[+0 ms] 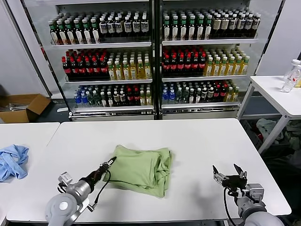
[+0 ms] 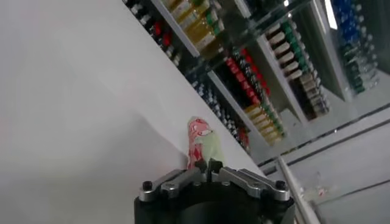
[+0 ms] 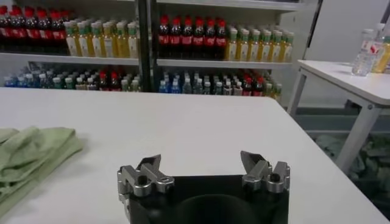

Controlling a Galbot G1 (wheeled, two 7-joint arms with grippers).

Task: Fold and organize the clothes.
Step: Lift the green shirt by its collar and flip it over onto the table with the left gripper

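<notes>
Next, I pull the T-shirt's held corner (image 2: 202,145) away with my left gripper, then sweep it back print up, since the T-shirt's plain side (image 1: 135,167) faces up, print underneath.
The light green T-shirt (image 1: 141,169) lies folded in a bundle at the middle of the white table (image 1: 197,141). My left gripper (image 1: 112,161) is at the shirt's left corner. In the left wrist view my left gripper (image 2: 208,164) has its fingertips pressed together on a strip of the T-shirt (image 2: 202,141), whose red-and-white print and green fabric show just beyond them. My right gripper (image 1: 228,170) is open and empty, low over the table to the right of the shirt. It also shows in the right wrist view (image 3: 201,165), with the shirt's edge (image 3: 30,152) off to the side.
A light blue cloth (image 1: 11,160) lies on the adjoining table at the far left. Drink coolers full of bottles (image 1: 155,56) stand behind the table. A side table (image 1: 277,94) with bottles is at the right, and a cardboard box (image 1: 23,107) sits on the floor at the left.
</notes>
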